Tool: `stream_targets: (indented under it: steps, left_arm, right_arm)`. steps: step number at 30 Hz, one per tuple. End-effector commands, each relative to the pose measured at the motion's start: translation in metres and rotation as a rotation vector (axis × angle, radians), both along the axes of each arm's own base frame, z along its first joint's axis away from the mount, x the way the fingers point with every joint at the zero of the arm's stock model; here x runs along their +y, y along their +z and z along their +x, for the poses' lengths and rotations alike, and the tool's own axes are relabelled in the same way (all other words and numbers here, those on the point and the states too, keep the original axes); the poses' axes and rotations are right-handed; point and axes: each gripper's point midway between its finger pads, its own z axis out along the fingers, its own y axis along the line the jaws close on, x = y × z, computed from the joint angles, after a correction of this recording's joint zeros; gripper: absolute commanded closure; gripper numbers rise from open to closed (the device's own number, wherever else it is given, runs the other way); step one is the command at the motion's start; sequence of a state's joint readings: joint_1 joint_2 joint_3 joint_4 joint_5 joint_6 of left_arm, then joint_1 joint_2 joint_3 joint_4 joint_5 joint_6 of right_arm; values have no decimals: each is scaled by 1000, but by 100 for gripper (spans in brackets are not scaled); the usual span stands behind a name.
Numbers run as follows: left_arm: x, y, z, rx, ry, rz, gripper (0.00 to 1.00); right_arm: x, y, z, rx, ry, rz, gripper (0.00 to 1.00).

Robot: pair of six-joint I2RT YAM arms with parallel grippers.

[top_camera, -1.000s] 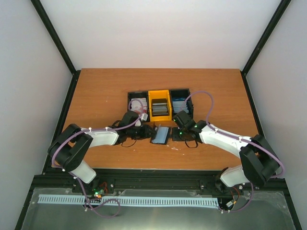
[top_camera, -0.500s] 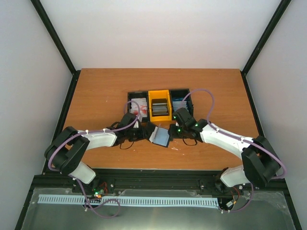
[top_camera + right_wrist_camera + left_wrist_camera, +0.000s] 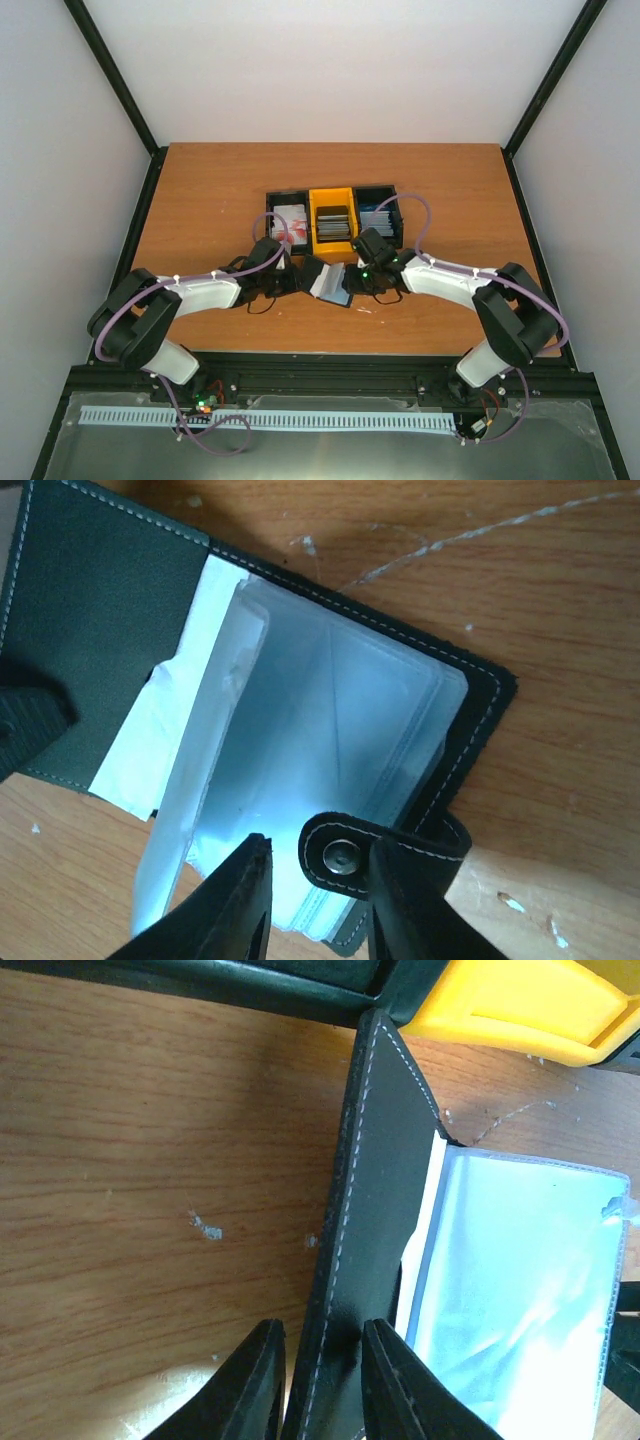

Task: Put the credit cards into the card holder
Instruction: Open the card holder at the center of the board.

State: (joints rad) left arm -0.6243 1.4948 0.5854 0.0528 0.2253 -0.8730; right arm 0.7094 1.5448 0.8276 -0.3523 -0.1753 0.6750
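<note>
With the clear sleeve standing half raised over the spine, my right gripper should leave the clasp tab and press the sleeve flat onto the cover flap.
The card holder lies open on the table in front of the bins, black cover outside and clear sleeves inside. My left gripper is shut on its left cover flap, which stands on edge between the fingers. My right gripper straddles the clasp tab. The tab touches the right finger, and a gap shows on the left side. From above, the left gripper and right gripper flank the holder. Credit cards sit in the bins: white and red, dark grey, blue.
Three bins stand in a row just behind the holder: a black bin, a yellow bin and another black bin. The yellow bin's corner is close to the flap's top. Bare wooden table lies on both sides.
My right gripper has moved left onto the card holder and narrowed its jaws around the clasp tab. The holder has tilted and shifted slightly. The left gripper keeps its hold on the flap.
</note>
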Motion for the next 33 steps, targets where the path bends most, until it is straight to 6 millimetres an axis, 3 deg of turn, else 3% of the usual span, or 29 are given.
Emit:
stream_targets:
  steps: [1, 4, 8, 10, 13, 18, 19, 25, 30, 33]
  left_arm:
    - [-3, 6, 5, -11, 3, -16, 77]
    - [-4, 6, 5, -11, 1, -19, 78]
    - [-4, 8, 6, -15, -1, -22, 77]
    - [-4, 8, 6, -17, -3, -20, 78]
    - [-4, 9, 7, -21, -1, -18, 78]
    - [-3, 8, 6, -19, -3, -16, 79]
    - [-3, 7, 5, -17, -3, -15, 79]
    - [-4, 5, 5, -12, -5, -19, 79]
    - [-4, 5, 4, -10, -6, -22, 79]
    - [-5, 5, 3, -10, -9, -26, 79]
  right_arm:
    - [16, 2, 4, -2, 26, 40, 77]
    - [8, 2, 12, -41, 4, -39, 79]
    - [-14, 19, 26, -137, -57, -205, 60]
    - [-22, 33, 30, -183, -80, -244, 56]
    - [-18, 43, 26, -191, -68, -213, 59]
    - [-9, 19, -1, -89, -43, -180, 96]
    - [-9, 15, -6, -77, -42, -180, 97]
    - [4, 6, -30, -27, -1, -129, 97]
    - [14, -9, -21, -19, 2, -133, 78]
    - [22, -12, -14, -30, 0, -127, 75]
